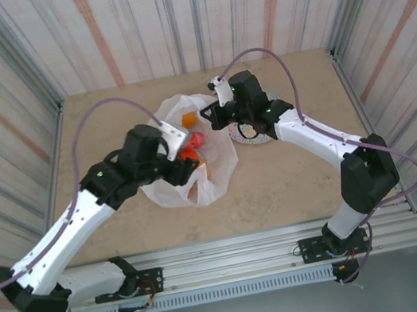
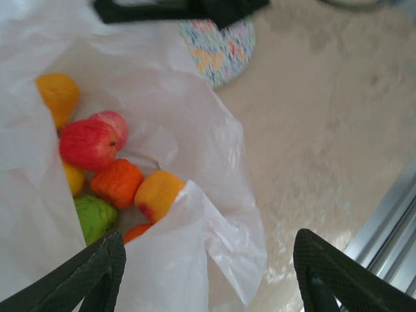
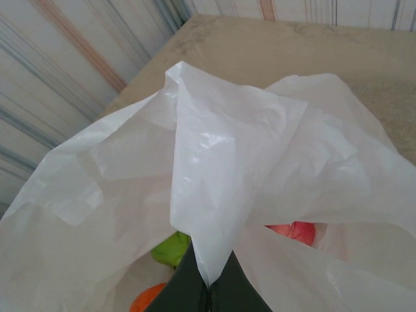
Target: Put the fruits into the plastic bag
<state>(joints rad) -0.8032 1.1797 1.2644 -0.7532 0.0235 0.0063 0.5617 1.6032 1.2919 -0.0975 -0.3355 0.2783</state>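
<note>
The white plastic bag's near side (image 1: 174, 196) will fold up around the fruits when the robot lifts it, because the plastic bag's loose flap (image 1: 214, 187) is limp and creased.
The white plastic bag (image 1: 218, 162) lies crumpled mid-table with its mouth held up. Inside it the left wrist view shows several fruits: a red one (image 2: 88, 143), an orange one (image 2: 117, 183), a yellow-orange pear (image 2: 158, 194), a green apple (image 2: 94, 218) and a yellow one (image 2: 58, 94). My left gripper (image 2: 209, 244) hangs open over the bag's near edge, with a loose flap of bag (image 2: 195, 260) between its fingers (image 2: 97, 273) but not pinched. My right gripper (image 3: 218, 289) is shut on the bag's far rim (image 3: 214, 195), lifting it. Below it I see the green apple (image 3: 170, 248) and the red fruit (image 3: 296, 231).
A speckled multicoloured plate (image 1: 254, 138) lies just right of the bag, partly under my right arm (image 1: 310, 134); the same plate (image 2: 218, 49) sits beyond the bag in the left wrist view. Striped walls close in the table (image 1: 309, 178) on three sides, and a metal rail (image 1: 234, 252) runs along the near edge.
</note>
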